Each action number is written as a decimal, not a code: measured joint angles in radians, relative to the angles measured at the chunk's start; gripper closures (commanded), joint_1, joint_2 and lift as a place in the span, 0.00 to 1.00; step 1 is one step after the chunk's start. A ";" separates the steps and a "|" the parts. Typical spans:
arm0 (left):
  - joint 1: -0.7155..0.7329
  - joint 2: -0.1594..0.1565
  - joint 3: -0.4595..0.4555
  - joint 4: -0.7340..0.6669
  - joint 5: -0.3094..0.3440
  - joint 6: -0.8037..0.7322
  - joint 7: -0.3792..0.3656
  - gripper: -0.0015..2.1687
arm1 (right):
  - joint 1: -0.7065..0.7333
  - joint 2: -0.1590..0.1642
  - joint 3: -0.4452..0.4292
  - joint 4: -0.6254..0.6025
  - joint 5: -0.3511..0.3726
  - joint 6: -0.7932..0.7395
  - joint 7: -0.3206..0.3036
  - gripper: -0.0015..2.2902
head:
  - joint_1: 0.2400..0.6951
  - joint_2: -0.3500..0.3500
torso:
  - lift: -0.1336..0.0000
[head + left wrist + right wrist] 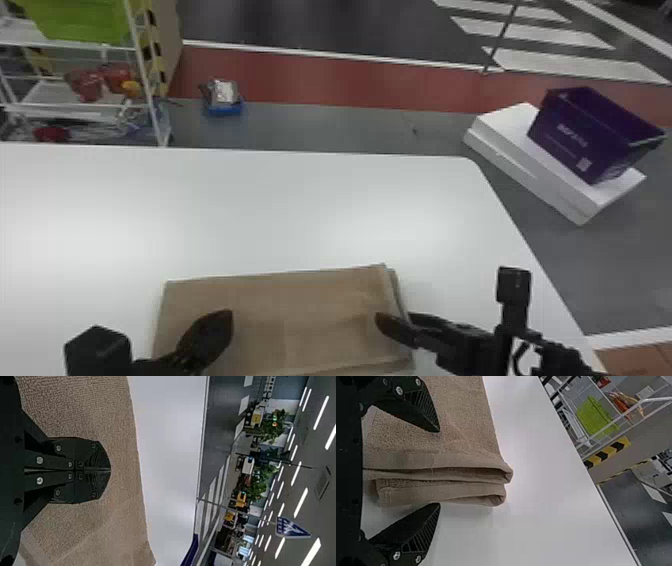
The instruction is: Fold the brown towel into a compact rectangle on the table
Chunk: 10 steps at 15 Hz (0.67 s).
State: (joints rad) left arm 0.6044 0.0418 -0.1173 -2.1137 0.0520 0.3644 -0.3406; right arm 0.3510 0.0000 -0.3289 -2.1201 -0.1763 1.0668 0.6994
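Observation:
The brown towel's end [392, 310] will bend over with its layers together when I fold it, because soft layers [455, 480] are stacked between my right gripper's fingers.
The brown towel [295, 310] lies folded in layers as a flat rectangle near the table's front edge. My left gripper [225, 320] is over its left part, and in the left wrist view the left gripper [110, 470] is shut, its two fingers together above the cloth [91, 522]. At the towel's right end is my right gripper [392, 320], its fingers apart. In the right wrist view the right gripper [440, 467] stands open around the towel's layered edge [466, 461], one finger over the cloth and the other beyond the edge.
The white table [240, 210] stretches ahead and to the left of the towel. Past its right side, a purple bin [575, 135] stands on a white box [530, 170] on the floor. A wire rack [85, 105] stands beyond the table's far left edge.

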 measured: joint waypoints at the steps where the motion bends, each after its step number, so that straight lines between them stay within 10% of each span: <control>1: 0.000 0.000 -0.001 -0.001 -0.001 0.001 0.000 0.81 | -0.005 0.000 0.002 0.000 0.000 0.021 0.000 0.13 | 1.00 0.22 | 0.08; 6: 0.001 0.000 -0.006 -0.006 -0.006 0.003 0.000 0.81 | -0.024 0.000 0.003 -0.001 -0.002 0.087 0.007 0.21 | 1.00 0.23 | 0.08; 10: 0.002 0.000 -0.008 -0.008 -0.008 0.003 0.002 0.81 | -0.011 0.000 -0.009 -0.028 -0.017 0.131 -0.008 0.02 | 1.00 0.22 | 0.08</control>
State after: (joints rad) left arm 0.6059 0.0414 -0.1253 -2.1218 0.0445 0.3675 -0.3389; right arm 0.3397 0.0000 -0.3376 -2.1481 -0.1930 1.1981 0.6919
